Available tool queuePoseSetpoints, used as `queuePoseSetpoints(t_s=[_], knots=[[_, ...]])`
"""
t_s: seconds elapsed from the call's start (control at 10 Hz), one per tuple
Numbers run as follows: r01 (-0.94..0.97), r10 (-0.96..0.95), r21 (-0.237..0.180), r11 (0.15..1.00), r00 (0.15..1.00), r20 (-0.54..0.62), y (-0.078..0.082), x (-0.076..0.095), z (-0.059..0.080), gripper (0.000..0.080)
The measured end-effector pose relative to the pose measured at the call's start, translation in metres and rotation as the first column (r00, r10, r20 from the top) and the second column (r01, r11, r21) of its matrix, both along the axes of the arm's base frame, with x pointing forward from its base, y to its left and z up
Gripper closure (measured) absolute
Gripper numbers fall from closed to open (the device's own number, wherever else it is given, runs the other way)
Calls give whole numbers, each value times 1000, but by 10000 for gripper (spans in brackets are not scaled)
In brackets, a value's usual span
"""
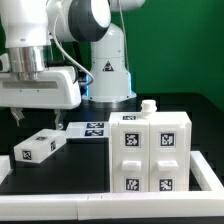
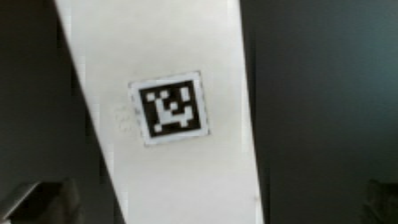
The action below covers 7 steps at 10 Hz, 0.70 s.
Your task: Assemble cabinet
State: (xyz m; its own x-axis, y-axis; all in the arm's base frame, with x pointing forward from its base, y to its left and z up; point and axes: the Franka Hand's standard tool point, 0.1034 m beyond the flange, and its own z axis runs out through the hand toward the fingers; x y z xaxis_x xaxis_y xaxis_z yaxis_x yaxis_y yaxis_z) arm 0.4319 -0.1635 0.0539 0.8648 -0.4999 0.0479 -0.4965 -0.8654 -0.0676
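I expect the cabinet body to move toward the white rail when I turn the loose panel on the small peg, since a dark gap lies between them.
The cabinet body, a white box with several square tags on its faces and a small peg on top, stands at the exterior view's right. A loose white cabinet panel, long and carrying three tags, lies flat on the black table at the left. My gripper hangs just above this panel, open and holding nothing. In the wrist view the panel fills the middle with one of its tags. My gripper straddles the panel there, and its dark fingers stand wide apart on either side without touching it.
The marker board lies flat between the loose panel and the arm's base. A white rail borders the table's front edge and its right side. The arm's base stands behind the marker board.
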Motion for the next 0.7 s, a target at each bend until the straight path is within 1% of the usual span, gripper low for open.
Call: queuePoseSetpoints(t_s=[0.1,0.3,0.5,0.7], knots=[[18,-18,-2,1000,1000,-2,-3,-3,-7,2],[-10,10,-13,1000,1000,-8,-9,-10,-16,2],[-35,35,-19,999,999,-12,-11,-14,-23,2],[-44,44,-25,999,999,-16,-9,-16,-32,2]])
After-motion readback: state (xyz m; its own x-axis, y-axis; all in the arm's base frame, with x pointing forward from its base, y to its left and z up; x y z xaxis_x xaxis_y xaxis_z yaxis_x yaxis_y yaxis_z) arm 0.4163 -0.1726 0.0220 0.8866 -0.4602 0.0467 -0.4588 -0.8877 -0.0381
